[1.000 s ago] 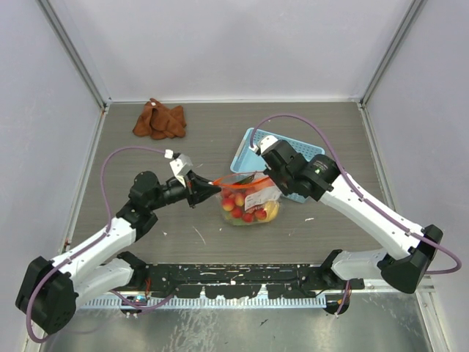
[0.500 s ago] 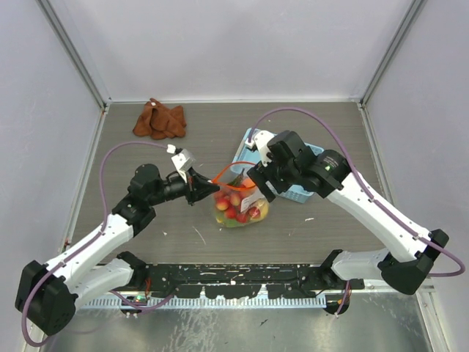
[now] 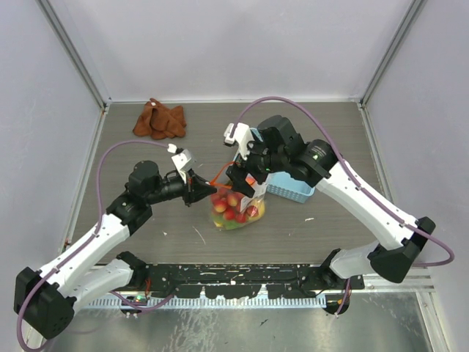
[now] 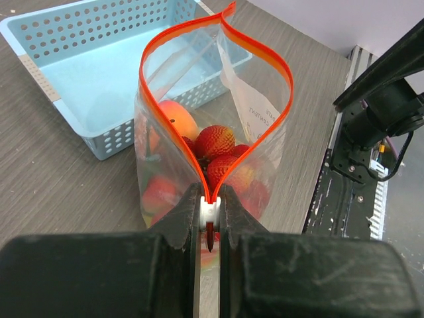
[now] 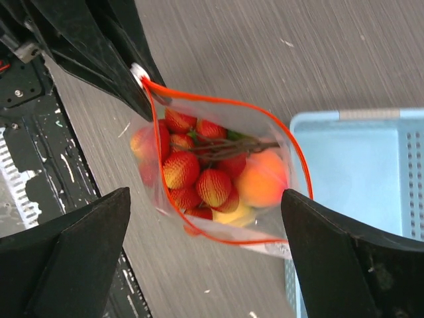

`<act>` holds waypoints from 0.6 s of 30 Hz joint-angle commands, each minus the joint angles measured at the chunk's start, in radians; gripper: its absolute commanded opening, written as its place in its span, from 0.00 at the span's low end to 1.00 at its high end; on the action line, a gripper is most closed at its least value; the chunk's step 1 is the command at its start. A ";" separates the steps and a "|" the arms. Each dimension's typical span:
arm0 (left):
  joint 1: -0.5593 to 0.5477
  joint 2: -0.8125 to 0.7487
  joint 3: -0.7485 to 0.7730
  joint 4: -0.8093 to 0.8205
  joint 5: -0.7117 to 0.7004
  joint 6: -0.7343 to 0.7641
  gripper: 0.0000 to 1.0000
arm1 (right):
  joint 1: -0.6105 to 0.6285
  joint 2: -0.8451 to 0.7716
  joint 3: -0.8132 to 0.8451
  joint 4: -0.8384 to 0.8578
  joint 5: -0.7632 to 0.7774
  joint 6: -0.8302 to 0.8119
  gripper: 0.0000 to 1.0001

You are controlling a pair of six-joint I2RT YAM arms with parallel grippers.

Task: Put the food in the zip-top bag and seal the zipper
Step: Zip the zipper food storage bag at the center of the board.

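Observation:
The robot's left gripper has hold of the zipper's white slider, so the right gripper should pinch the gaping zipper beside the slider before the left gripper goes to the zipper's end.
The zip-top bag stands upright on the table with its mouth gaping wide. Inside lies the food: a peach, red strawberries and a yellow piece. The orange-red zipper forms an open loop. My left gripper is shut on the zipper's white slider tab at the near end of the strip. My right gripper hangs open above the bag mouth, one finger on each side and nothing between them. From above, the left gripper holds the bag's left corner, with the right gripper just over it.
A light-blue perforated basket sits right of the bag, partly under the right arm, its wall close behind the bag. A brown cloth lies at the far left. The black base rail runs along the near edge.
My right gripper let go of the bag's edge, opened wide and moved up and left over the mouth. The bag shifted left and stands more upright; the left gripper kept its hold.

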 commanded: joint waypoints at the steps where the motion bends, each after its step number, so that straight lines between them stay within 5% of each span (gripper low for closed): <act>1: -0.001 -0.035 0.070 0.012 0.032 0.038 0.00 | 0.004 0.017 0.026 0.141 -0.163 -0.141 1.00; 11: -0.003 -0.043 0.106 -0.048 0.061 0.085 0.00 | 0.007 0.054 -0.040 0.241 -0.386 -0.518 0.99; 18: -0.005 -0.049 0.126 -0.077 0.083 0.104 0.00 | 0.007 0.167 0.011 0.204 -0.467 -0.611 0.88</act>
